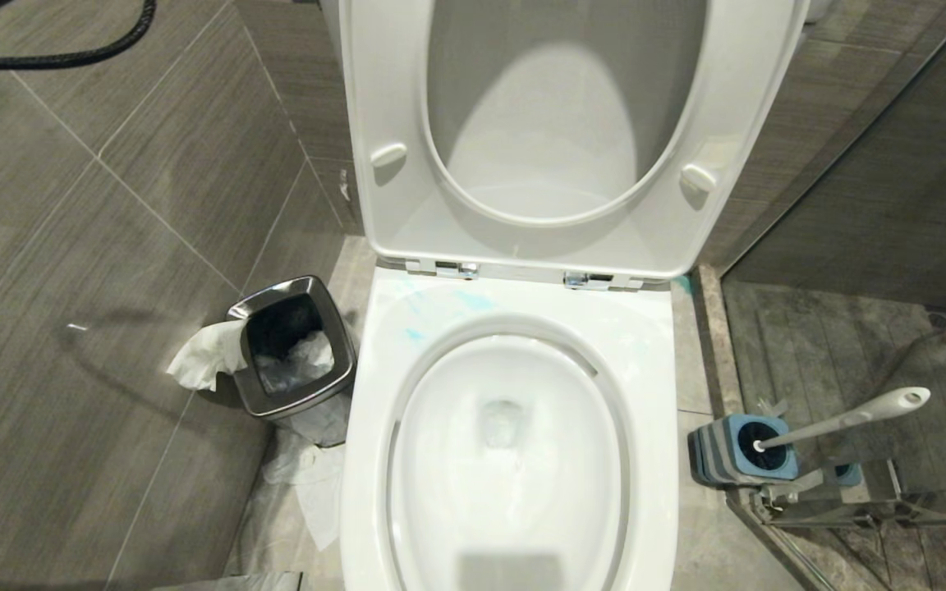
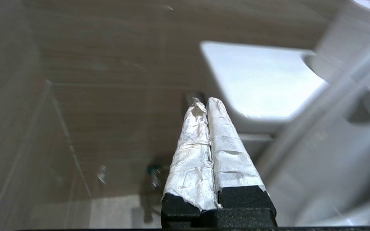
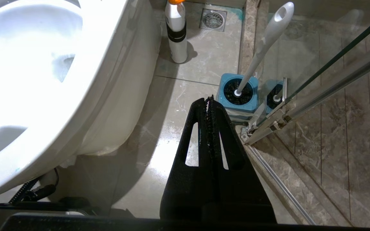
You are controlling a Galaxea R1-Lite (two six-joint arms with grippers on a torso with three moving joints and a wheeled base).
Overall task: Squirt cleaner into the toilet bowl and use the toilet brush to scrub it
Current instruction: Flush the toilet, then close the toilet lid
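Observation:
The seat and lid (image 1: 548, 148) are up and my left gripper is out beside the tank, so my left gripper should reach behind the lid (image 2: 284, 134) and push it forward.
The toilet bowl (image 1: 514, 460) stands in the middle of the head view with its seat and lid (image 1: 563, 123) raised. Pale blue smears of cleaner (image 1: 440, 310) mark the back left of its rim. The toilet brush (image 1: 847, 417) leans in its blue-grey holder (image 1: 740, 451) on the floor to the bowl's right. Neither gripper shows in the head view. My right gripper (image 3: 208, 101) hangs shut and empty over the floor, short of the toilet brush (image 3: 265, 41), with the toilet bowl (image 3: 27, 64) beside it. My left gripper (image 2: 204, 103), its fingers wrapped in white tape, is shut on nothing near the toilet's white body (image 2: 262, 83).
A steel bin (image 1: 292, 349) with crumpled paper (image 1: 202, 357) stands left of the toilet. A white bottle with an orange cap (image 3: 176, 32) and a floor drain (image 3: 214, 19) lie behind the holder. A glass shower door's metal frame (image 3: 316, 93) runs right of the brush.

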